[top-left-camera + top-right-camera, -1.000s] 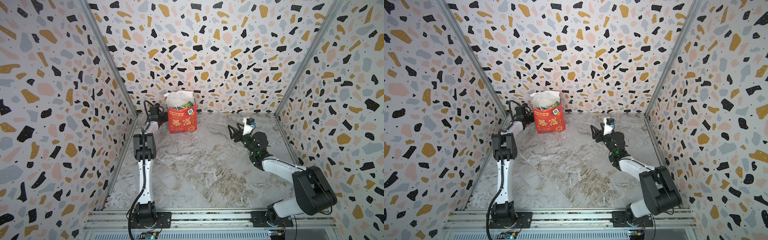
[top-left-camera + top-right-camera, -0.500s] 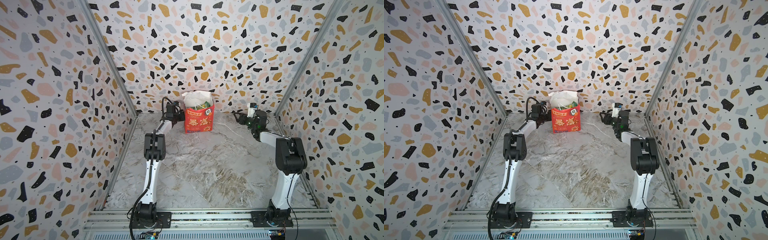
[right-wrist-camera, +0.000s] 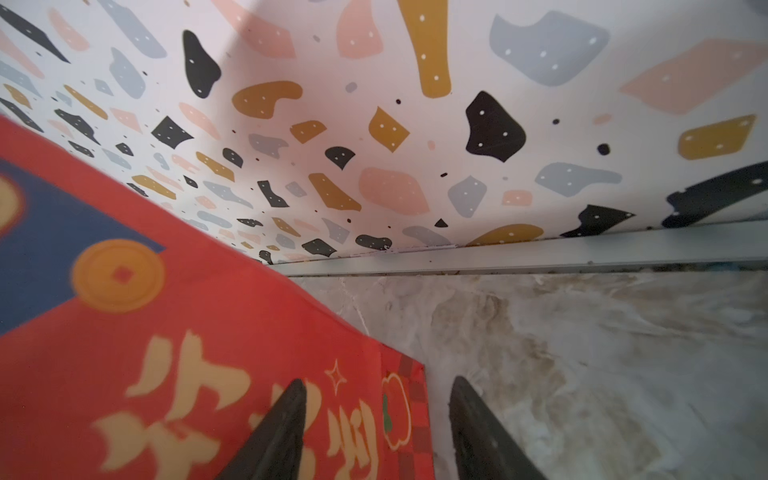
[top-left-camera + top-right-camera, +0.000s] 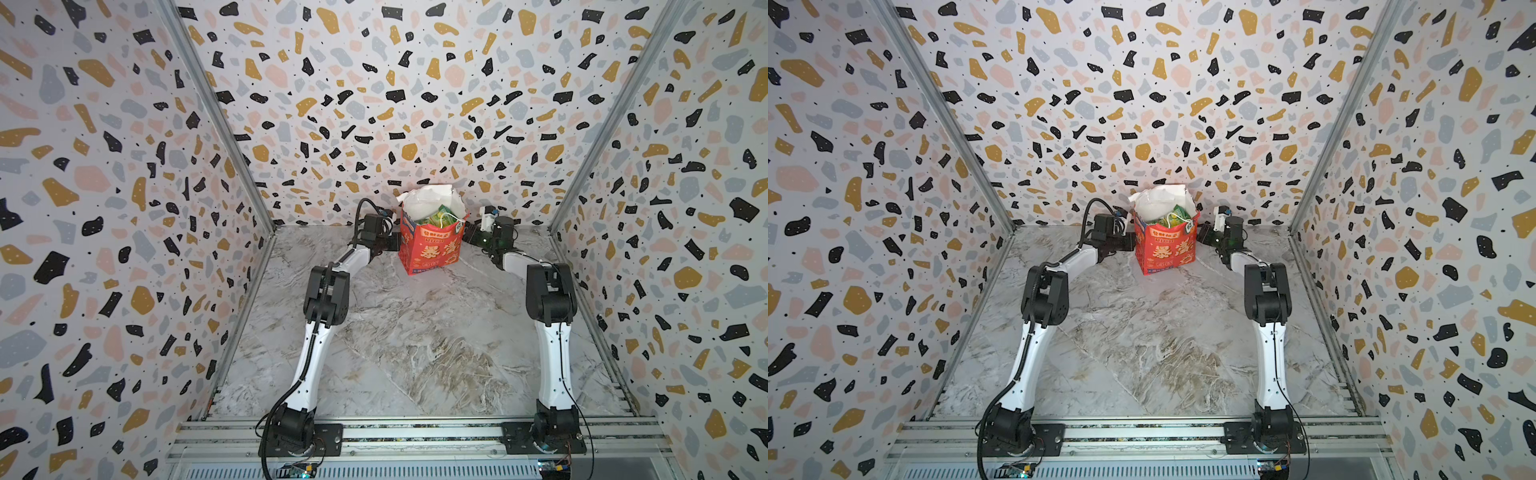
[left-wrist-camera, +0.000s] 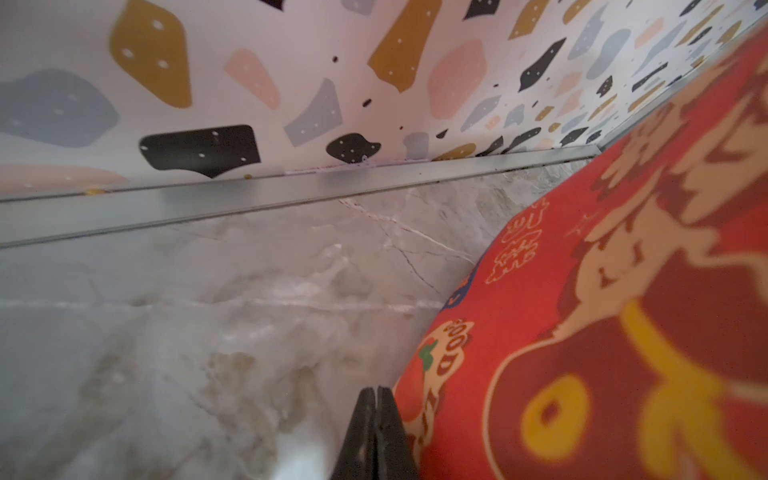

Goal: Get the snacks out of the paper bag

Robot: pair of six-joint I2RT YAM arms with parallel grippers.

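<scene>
The red paper bag (image 4: 432,244) stands crooked and close to the back wall. My left gripper and my right gripper should first press the bag's sides (image 4: 404,241) and pull it closer.
The red paper bag (image 4: 430,249) (image 4: 1165,249) with gold characters stands upright near the back wall, its white inside showing. Green and yellow snacks (image 4: 436,216) (image 4: 1174,212) peek out of its open top. My left gripper (image 4: 395,243) (image 5: 376,390) is shut with nothing in it, its tips against the bag's (image 5: 602,311) left side low down. My right gripper (image 4: 468,235) (image 3: 379,382) is open at the bag's right side. The bag's (image 3: 187,353) lower corner edge lies between its fingers, one over the printed face, the other over the table.
The terrazzo-patterned back wall (image 4: 415,124) and its metal floor rail (image 5: 291,191) run close behind the bag. Patterned side walls close in the marble table (image 4: 415,332) on both sides. Both arm bases sit on the front rail (image 4: 415,432).
The bag has slid right along the back wall with my shut left gripper against it. My right arm swung from mid-table to the bag's right side, its jaws narrowing.
</scene>
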